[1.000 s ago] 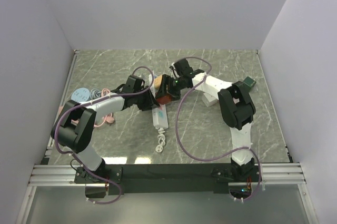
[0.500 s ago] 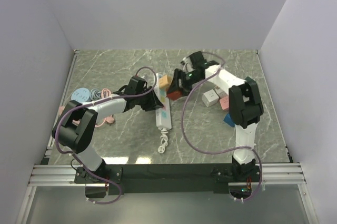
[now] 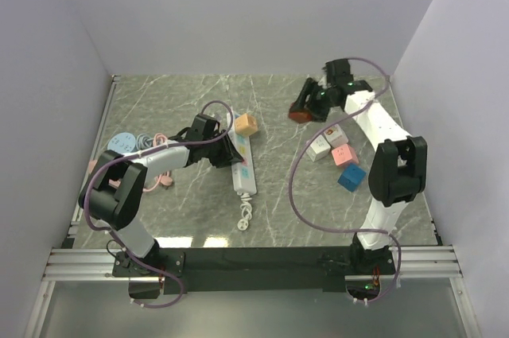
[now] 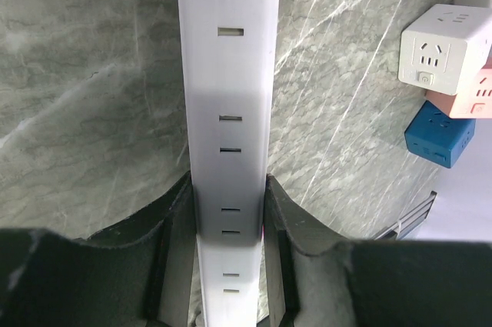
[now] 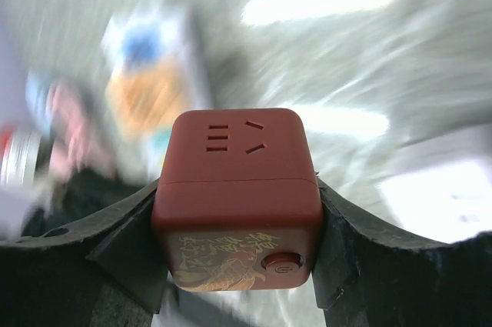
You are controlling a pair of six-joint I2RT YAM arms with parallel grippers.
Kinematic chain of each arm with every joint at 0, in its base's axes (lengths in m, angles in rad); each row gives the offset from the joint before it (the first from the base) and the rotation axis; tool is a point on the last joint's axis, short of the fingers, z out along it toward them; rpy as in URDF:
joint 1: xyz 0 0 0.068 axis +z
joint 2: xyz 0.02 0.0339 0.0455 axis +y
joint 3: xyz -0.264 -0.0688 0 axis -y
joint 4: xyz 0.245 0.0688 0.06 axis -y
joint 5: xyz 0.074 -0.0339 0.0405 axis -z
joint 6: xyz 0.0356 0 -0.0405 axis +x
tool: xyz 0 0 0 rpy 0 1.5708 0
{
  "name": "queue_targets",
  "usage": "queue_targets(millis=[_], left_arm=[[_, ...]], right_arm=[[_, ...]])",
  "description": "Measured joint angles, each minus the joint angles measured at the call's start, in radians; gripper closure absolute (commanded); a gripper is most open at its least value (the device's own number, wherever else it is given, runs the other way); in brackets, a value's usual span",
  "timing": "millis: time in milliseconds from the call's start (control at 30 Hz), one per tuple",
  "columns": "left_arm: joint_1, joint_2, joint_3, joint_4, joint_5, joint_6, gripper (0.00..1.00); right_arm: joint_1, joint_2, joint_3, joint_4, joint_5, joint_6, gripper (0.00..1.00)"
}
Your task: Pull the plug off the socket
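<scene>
My right gripper has the dark red cube [image 3: 300, 116] free of the power strip, so I should keep going toward the white cubes and let it go beside them [image 3: 349, 126].
A white power strip [image 3: 243, 169] lies on the marble table near the middle; in the left wrist view [image 4: 228, 111] it runs up the frame. My left gripper [image 3: 232, 149] is shut on its middle, one finger pressed to each long side [image 4: 228, 223]. My right gripper [image 3: 306, 106] is shut on a dark red cube plug [image 3: 301, 113], held in the air at the back right, far from the strip. In the right wrist view the red cube [image 5: 237, 196] fills the space between the fingers; the background is blurred.
An orange cube [image 3: 246, 124] sits at the strip's far end. White [image 3: 318, 149], pink [image 3: 343, 154] and blue [image 3: 351, 178] cubes lie on the right. A blue roll [image 3: 122, 143] and pink cord [image 3: 159, 180] lie at the left. The strip's white cord [image 3: 245, 217] is coiled below it.
My right gripper has carried the red cube plug away from the strip's middle, to the right and back. My left gripper has stayed on the strip, which has shifted slightly.
</scene>
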Motion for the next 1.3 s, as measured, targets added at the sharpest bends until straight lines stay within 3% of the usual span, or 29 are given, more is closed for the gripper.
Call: queue_targets(millis=[267,433,467,500,600,700,800,1100,1300], left_arm=[[0.0,0.0,0.001,-0.002,0.0,0.0,1.0],[0.0,0.0,0.001,-0.003,0.001,0.003,1.0],[0.0,0.0,0.001,-0.003,0.001,0.003,1.0],[0.0,0.0,0.001,-0.003,0.002,0.003,0.99],[0.0,0.001,0.005,-0.008,0.003,0.006,0.99],[0.0,0.006,0.016,-0.022,0.005,0.014,0.99],[0.0,0.008,0.023,-0.029,0.005,0.019,1.0],[0.0,0.008,0.024,-0.032,0.01,0.024,0.99],[0.0,0.013,0.027,-0.034,0.019,0.026,0.99]], right_arm=[[-0.232,0.143,0.163,-0.072,0.4,0.143,1.0],[-0.303,0.237,0.165,-0.136,0.513,0.174,0.89],[-0.305,0.251,0.163,-0.146,0.523,0.177,0.84],[-0.305,0.256,0.151,-0.147,0.529,0.179,0.66],[-0.304,0.254,0.108,-0.155,0.533,0.186,0.36],[-0.304,0.253,0.09,-0.163,0.54,0.193,0.2],[-0.304,0.238,0.092,-0.177,0.554,0.196,0.12],[-0.285,0.064,0.105,-0.173,0.514,0.177,0.08],[-0.119,-0.051,0.083,-0.006,0.282,0.077,0.07]])
